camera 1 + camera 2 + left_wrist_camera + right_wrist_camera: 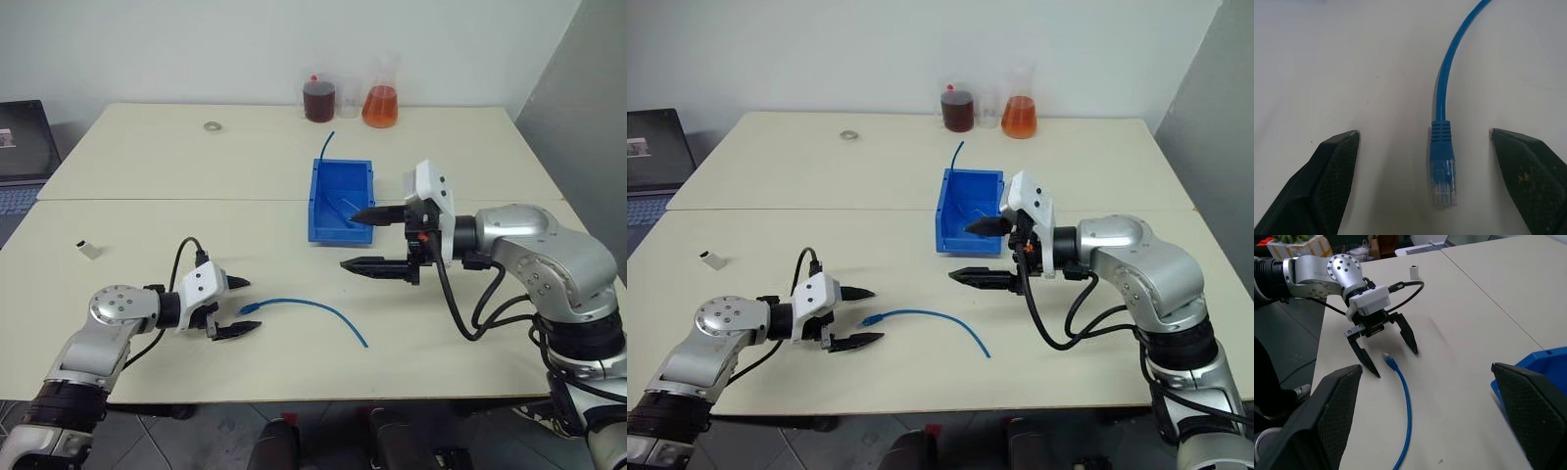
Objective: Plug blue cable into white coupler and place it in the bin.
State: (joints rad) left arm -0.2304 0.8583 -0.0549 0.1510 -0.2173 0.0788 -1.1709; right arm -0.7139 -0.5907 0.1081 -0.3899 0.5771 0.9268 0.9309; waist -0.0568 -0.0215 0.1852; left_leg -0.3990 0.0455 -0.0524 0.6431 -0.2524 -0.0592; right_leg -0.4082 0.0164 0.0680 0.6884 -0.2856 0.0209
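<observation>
The white coupler [88, 250] is on my left gripper's side, so that gripper should take the blue cable's plug [248, 309], hand it to my right gripper, then fetch the coupler.
The blue cable [306, 305] lies loose on the table near the front edge, curving to the right, its clear plug [1443, 182] pointing left. My left gripper [253, 305] is open and low over the table, with the plug between its fingers and not touching them. My right gripper [347, 238] is open and empty, held above the table and pointing left, just in front of the bin [328, 232]. The white coupler [89, 249] stands alone at the table's far left, apart from both grippers. The right wrist view shows the left gripper [1396, 364] straddling the cable's end.
A short darker blue cable stub [326, 144] sticks up from inside the bin. At the table's back edge stand a dark red bottle [318, 98] and an orange flask [380, 103]. A metal ring [212, 126] lies at the back left, and a laptop [20, 147] sits beyond the left edge.
</observation>
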